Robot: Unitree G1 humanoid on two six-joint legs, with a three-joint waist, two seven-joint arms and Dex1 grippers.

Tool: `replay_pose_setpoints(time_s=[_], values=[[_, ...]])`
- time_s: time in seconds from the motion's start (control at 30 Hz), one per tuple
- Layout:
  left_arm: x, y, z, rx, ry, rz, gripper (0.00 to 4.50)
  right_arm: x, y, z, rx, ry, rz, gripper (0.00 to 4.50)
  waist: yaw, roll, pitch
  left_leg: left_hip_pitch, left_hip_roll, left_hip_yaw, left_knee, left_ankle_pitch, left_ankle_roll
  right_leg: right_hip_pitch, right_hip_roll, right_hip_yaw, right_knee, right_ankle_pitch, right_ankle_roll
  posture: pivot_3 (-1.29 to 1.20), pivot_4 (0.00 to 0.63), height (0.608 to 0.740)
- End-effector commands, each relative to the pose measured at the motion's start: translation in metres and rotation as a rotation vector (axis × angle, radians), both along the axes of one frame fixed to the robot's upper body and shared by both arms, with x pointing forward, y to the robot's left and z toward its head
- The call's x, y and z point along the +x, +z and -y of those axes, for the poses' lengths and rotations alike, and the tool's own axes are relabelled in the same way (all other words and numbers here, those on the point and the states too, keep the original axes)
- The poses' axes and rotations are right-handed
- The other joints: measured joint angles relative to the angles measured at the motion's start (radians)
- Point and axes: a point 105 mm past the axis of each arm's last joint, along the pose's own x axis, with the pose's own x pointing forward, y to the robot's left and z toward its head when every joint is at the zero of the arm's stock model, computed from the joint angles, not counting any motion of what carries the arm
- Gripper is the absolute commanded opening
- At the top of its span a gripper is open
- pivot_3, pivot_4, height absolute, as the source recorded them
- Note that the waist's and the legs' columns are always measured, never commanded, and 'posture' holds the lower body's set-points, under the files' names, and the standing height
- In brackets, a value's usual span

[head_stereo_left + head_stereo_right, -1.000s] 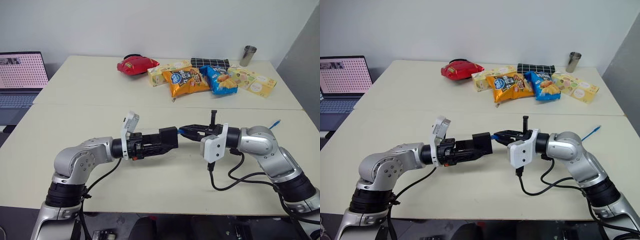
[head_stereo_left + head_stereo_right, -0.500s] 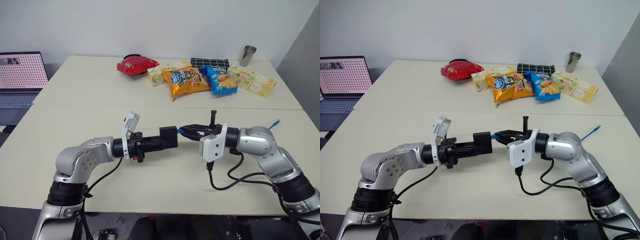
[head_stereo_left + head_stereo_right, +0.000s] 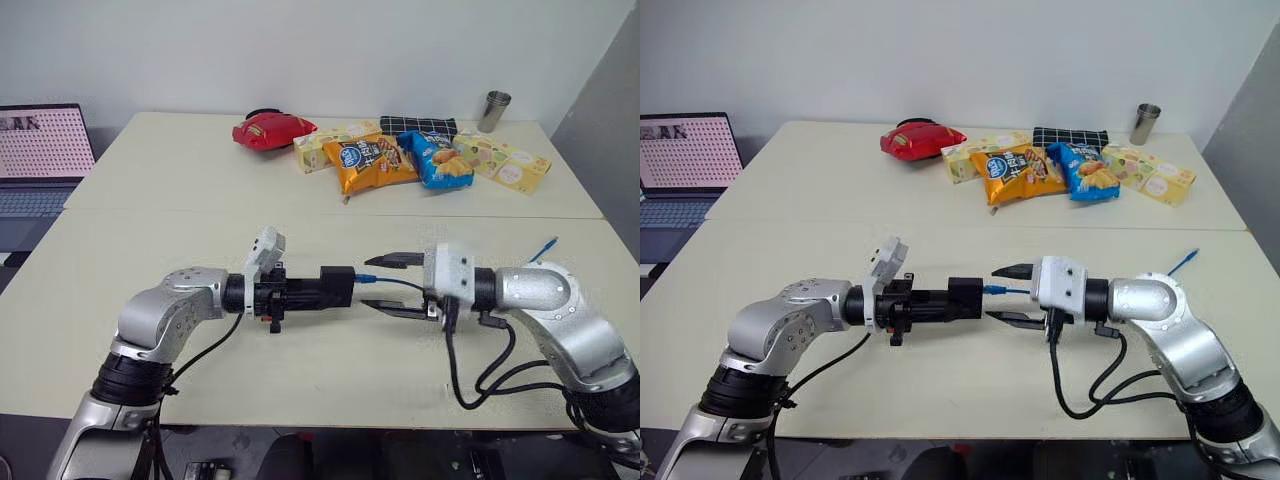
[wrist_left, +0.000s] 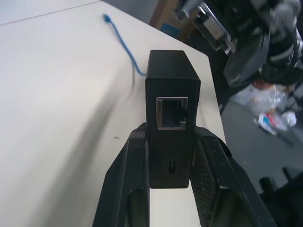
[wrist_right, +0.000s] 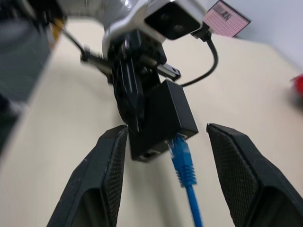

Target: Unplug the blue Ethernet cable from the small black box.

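Note:
I expect the blue Ethernet cable (image 3: 398, 281) to slide straight out when I pull it away, since the blue plug (image 3: 365, 279) sits straight in the box's port.
My left gripper (image 3: 325, 288) is shut on the small black box (image 3: 337, 285) and holds it above the table, pointing toward my right arm. In the left wrist view the box (image 4: 171, 90) stands between the two fingers (image 4: 135, 179), an empty port facing the camera. The blue Ethernet cable (image 3: 395, 281) has its plug (image 5: 182, 158) against the box's far face (image 5: 165, 118); I cannot tell whether it is seated. My right gripper (image 3: 387, 284) is open, its fingers on either side of the plug without touching it. The cable's other end (image 3: 546, 246) lies on the table at the right.
Along the back of the table (image 3: 180, 200) lie a red pouch (image 3: 272, 130), an orange snack bag (image 3: 375, 165), a blue snack bag (image 3: 437, 160), yellow boxes (image 3: 505, 163), a checkered pouch (image 3: 420, 125) and a metal cup (image 3: 498, 110). A laptop (image 3: 40, 150) stands at the far left.
My right gripper rolled, opened and let go of the cable's plug, drawing back slightly. My left wrist rolled, tightening on the box, and stayed in place.

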Motion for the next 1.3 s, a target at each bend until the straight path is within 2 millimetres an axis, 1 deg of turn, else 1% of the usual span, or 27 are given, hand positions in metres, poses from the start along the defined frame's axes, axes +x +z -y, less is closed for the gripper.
replay_pose_setpoints(time_s=[0.03, 0.17, 0.3, 0.43, 0.67, 0.97, 1.07, 1.1, 1.13, 1.3], values=[[0.000, 0.010, 0.003, -0.006, -0.058, 0.125, 0.79, 0.000, 0.004, 0.001, 0.070, -0.036, -0.141, 2.81, 0.000, 0.000, 0.000, 0.000, 0.000, 0.000, 0.000, 0.000, 0.000, 0.000, 0.000, 0.000, 0.000, 0.000, 0.000, 0.00, 0.150, 0.740], [-0.004, 0.009, 0.001, -0.009, -0.090, 0.140, 0.79, 0.005, 0.000, 0.000, 0.106, -0.059, -0.257, 2.81, 0.000, 0.000, 0.000, 0.000, 0.000, 0.000, 0.000, 0.000, 0.000, 0.000, 0.000, 0.000, 0.000, 0.000, 0.000, 0.00, 0.150, 0.740], [-0.007, 0.008, -0.001, -0.010, -0.105, 0.132, 0.79, 0.012, -0.001, 0.001, 0.125, -0.082, -0.314, 2.81, -0.001, 0.000, 0.000, 0.000, 0.000, 0.000, 0.000, 0.000, 0.000, 0.000, 0.000, 0.000, 0.000, 0.000, 0.000, 0.00, 0.150, 0.740], [-0.008, 0.008, -0.002, -0.012, -0.108, 0.126, 0.79, 0.015, -0.004, 0.001, 0.122, -0.089, -0.327, 2.81, -0.001, 0.000, 0.000, -0.001, 0.000, 0.000, 0.000, 0.000, 0.000, 0.000, 0.000, 0.000, 0.000, 0.000, 0.000, 0.00, 0.150, 0.740], [-0.007, 0.007, -0.003, -0.012, -0.101, 0.120, 0.79, 0.015, -0.005, 0.000, 0.109, -0.069, -0.337, 2.81, -0.001, 0.000, 0.000, -0.001, 0.000, 0.000, 0.000, 0.000, 0.000, 0.000, 0.000, 0.000, 0.000, 0.000, 0.000, 0.00, 0.150, 0.740], [-0.009, 0.006, -0.004, -0.015, -0.100, 0.111, 0.79, 0.009, -0.010, 0.001, 0.061, -0.043, -0.320, 2.81, -0.001, 0.000, 0.000, -0.001, 0.000, 0.000, 0.000, 0.000, 0.001, 0.000, 0.000, 0.000, 0.000, 0.000, 0.000, 0.00, 0.150, 0.740], [-0.009, 0.006, -0.004, -0.014, -0.101, 0.110, 0.79, 0.009, -0.010, 0.001, 0.059, -0.042, -0.314, 2.30, -0.001, 0.000, 0.000, -0.001, 0.000, 0.000, 0.000, 0.000, 0.001, 0.000, 0.000, 0.000, 0.000, 0.000, 0.000, 0.00, 0.150, 0.740], [-0.009, 0.006, -0.004, -0.014, -0.102, 0.109, 0.79, 0.009, -0.010, 0.001, 0.056, -0.041, -0.311, 1.97, -0.001, 0.000, 0.000, -0.001, 0.000, 0.000, 0.000, 0.000, 0.001, 0.000, 0.000, 0.000, 0.000, 0.000, 0.000, 0.00, 0.150, 0.740], [-0.009, 0.006, -0.004, -0.015, -0.102, 0.108, 0.79, 0.009, -0.011, 0.000, 0.047, -0.038, -0.305, 1.84, -0.001, 0.000, 0.000, -0.001, 0.000, 0.000, 0.000, 0.000, 0.001, 0.000, 0.000, 0.000, 0.000, 0.000, 0.000, 0.00, 0.150, 0.740], [-0.009, 0.006, -0.002, -0.018, -0.102, 0.108, 0.79, 0.007, -0.013, -0.002, 0.024, -0.021, -0.285, 0.67, -0.001, 0.000, 0.000, -0.001, 0.000, 0.000, 0.000, 0.000, 0.001, 0.000, 0.000, 0.000, 0.000, 0.000, 0.000, 0.00, 0.150, 0.740]])
